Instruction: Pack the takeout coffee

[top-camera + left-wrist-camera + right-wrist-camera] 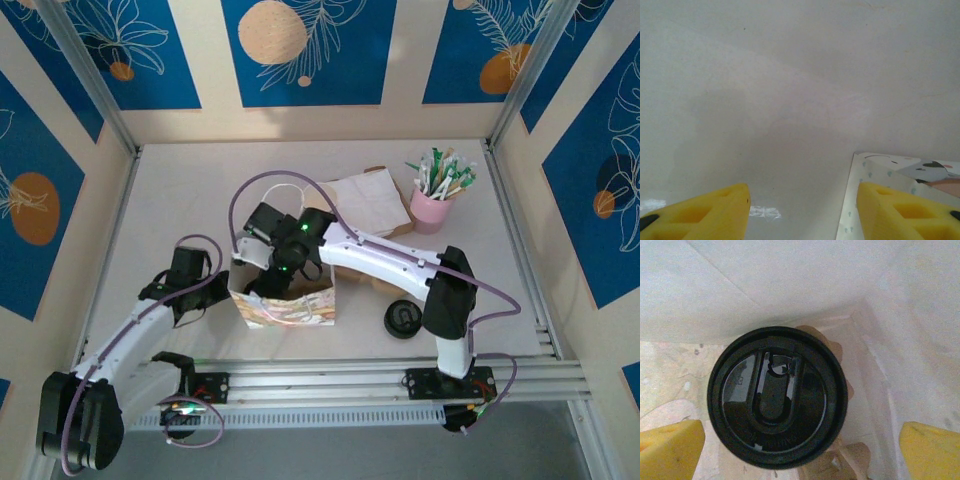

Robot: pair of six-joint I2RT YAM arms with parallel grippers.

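Observation:
I should keep raising my right gripper until the takeout coffee, upright inside the bag with its lid (777, 397) free of my fingers, is left below and the gripper clears the bag's opening (312, 284).
The takeout coffee (777, 397) stands upright in a brown cardboard cup carrier inside the patterned paper bag (290, 305), its round black lid facing up at me. My right gripper (800, 450) hangs inside the bag just above the lid, open, its yellow fingertips (670, 450) wide on either side and touching nothing. From above, the right gripper (278, 275) reaches down into the bag's mouth. My left gripper (205, 290) sits low on the table at the bag's left side, open, with nothing between its pads. The bag's corner (875, 170) lies against its right finger.
A black round lid (403, 320) lies on the table right of the bag, near the right arm's base. A pink cup of stirrers (432, 205) and a stack of white paper napkins on a brown holder (370, 205) sit at the back right. The bag's white handle (285, 190) loops upward.

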